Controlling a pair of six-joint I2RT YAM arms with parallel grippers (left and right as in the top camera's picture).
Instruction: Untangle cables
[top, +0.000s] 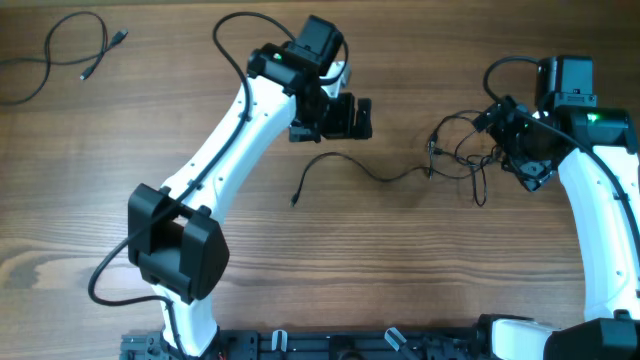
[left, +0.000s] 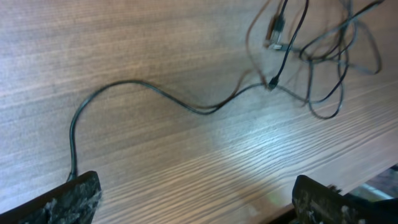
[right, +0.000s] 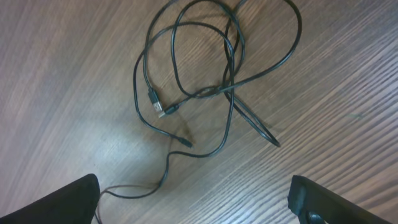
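My left gripper is far from the tangled cable heap (top: 464, 152), so next my right gripper grabs the heap by its loops (right: 229, 87) and pulls it toward the middle.
A bunch of thin black cables (top: 465, 155) lies tangled on the wooden table at the right. It shows as loops with small plug ends in the right wrist view (right: 205, 81) and at the top right of the left wrist view (left: 323, 56). One strand (top: 350, 160) trails left out of the bunch and ends in a plug; it also shows in the left wrist view (left: 186, 106). My left gripper (top: 362, 118) is open and empty above that strand (left: 196, 199). My right gripper (top: 508, 150) is open and empty at the bunch's right side (right: 196, 199).
A separate thin black cable (top: 60, 50) lies loose at the table's far left corner. Thicker black robot cables loop over both arms. The arm bases (top: 300, 345) stand along the table's front edge.
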